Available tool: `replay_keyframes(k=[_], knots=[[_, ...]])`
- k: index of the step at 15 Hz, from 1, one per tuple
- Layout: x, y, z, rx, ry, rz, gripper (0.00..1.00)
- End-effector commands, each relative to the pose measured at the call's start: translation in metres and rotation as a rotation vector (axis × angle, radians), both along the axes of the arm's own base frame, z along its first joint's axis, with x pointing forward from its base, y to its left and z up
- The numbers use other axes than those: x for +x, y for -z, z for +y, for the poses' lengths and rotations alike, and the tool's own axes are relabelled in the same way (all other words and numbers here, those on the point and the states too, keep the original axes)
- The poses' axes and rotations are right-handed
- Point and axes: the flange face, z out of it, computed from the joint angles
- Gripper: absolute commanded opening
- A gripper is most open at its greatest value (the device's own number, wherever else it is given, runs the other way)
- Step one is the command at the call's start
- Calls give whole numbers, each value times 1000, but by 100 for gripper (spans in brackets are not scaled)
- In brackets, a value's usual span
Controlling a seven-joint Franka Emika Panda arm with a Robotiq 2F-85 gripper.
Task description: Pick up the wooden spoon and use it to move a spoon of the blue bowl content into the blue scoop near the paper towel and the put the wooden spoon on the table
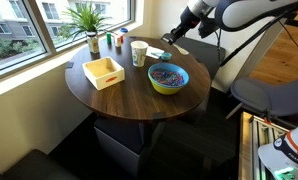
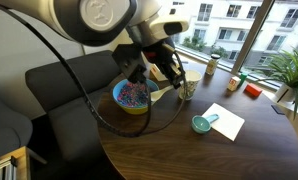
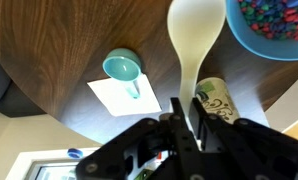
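Observation:
The wooden spoon's head is empty and hangs outside the blue bowl's rim. Next, I swing it over with my gripper and dip it into the content.
My gripper is shut on the handle of the wooden spoon. The spoon's head looks bare and hangs just left of the blue bowl with its multicoloured content. The blue scoop lies on the paper towel, left of the spoon. In both exterior views the gripper hovers over the table by the bowl. The scoop rests on the towel.
A patterned cup stands close to the gripper. A yellow wooden box sits across the table. A potted plant and small items are by the window. A dark seat borders the table.

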Motion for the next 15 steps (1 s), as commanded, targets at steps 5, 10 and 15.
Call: replay_keyframes(k=[5, 10, 15], knots=[[0, -2, -1, -3, 5, -2, 13], [0, -2, -2, -3, 5, -1, 13], [-4, -5, 28, -6, 9, -20, 3]])
